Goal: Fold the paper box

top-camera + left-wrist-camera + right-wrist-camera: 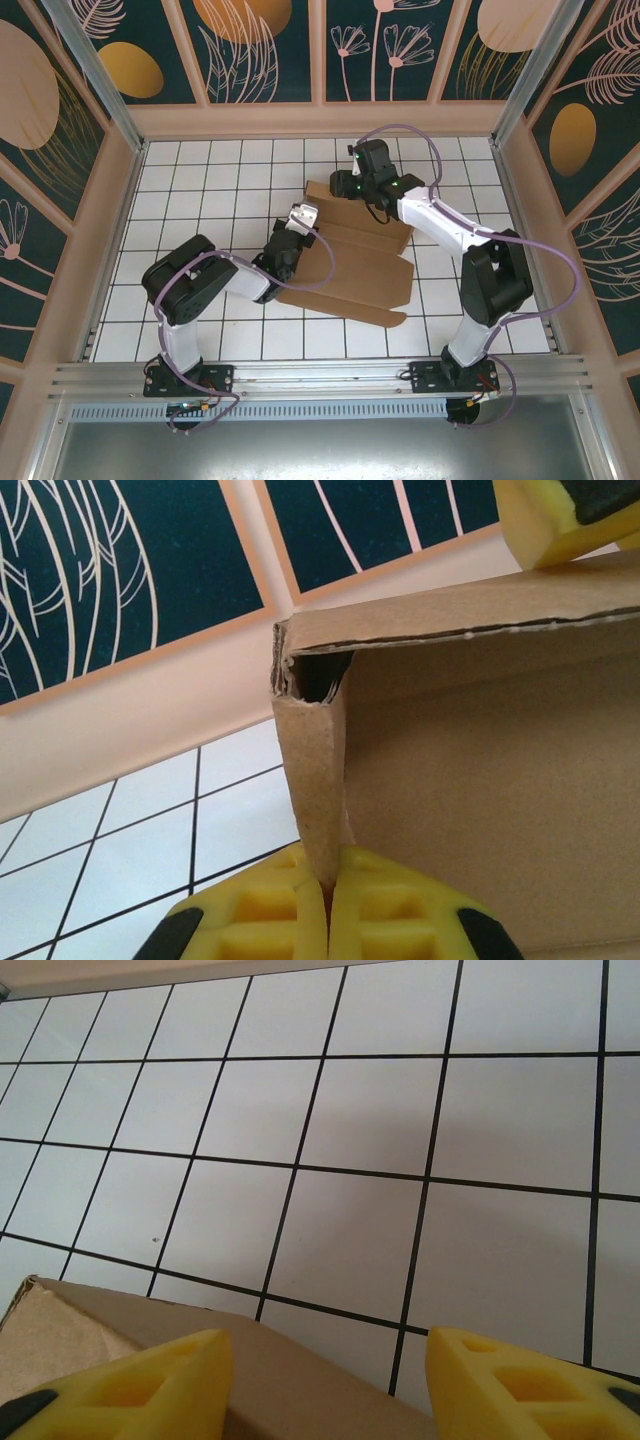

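Note:
My left gripper has the paper box, slanted across the tiles, by its side flap and should straighten it, then open and move to the box's far corner.
The paper box is a brown cardboard sheet with creased flaps, lying partly folded in the middle of the tiled table. My left gripper sits at its left edge, shut on a narrow upright side flap that runs up from between the yellow fingertips. A larger panel stands beside that flap. My right gripper hovers over the box's far edge. Its yellow fingers stand open, with the cardboard edge low between them and not clamped. One right finger shows above the box's top fold.
White tiles with black grid lines stretch beyond the box's far edge. The pen has beige walls with dark floral panels on the far, left and right sides. A metal rail runs along the near edge by the arm bases.

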You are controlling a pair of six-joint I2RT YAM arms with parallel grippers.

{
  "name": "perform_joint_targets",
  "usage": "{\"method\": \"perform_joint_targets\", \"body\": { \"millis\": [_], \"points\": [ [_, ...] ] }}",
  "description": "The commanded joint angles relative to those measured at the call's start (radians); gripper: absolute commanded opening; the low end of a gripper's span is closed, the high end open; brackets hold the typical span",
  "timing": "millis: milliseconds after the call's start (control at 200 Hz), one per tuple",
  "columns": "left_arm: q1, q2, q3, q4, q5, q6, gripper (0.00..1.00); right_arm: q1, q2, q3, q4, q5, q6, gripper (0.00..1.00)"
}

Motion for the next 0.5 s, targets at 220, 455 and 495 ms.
{"method": "perform_joint_targets", "body": {
  "millis": [220,455,495],
  "points": [
    [-0.001,0.004,0.068,-0.111,-0.249,-0.122,0.00,0.018,0.025,-0.006,-0.047,-0.026,-0.013,0.54],
    [0.001,0.015,0.037,-0.139,-0.152,-0.265,0.09,0.018,0.035,-0.041,-0.011,-0.035,-0.026,0.55],
    [0.003,0.011,0.030,-0.144,-0.111,-0.278,0.12,0.018,0.039,-0.040,-0.010,-0.051,-0.036,0.55]
  ]
}}
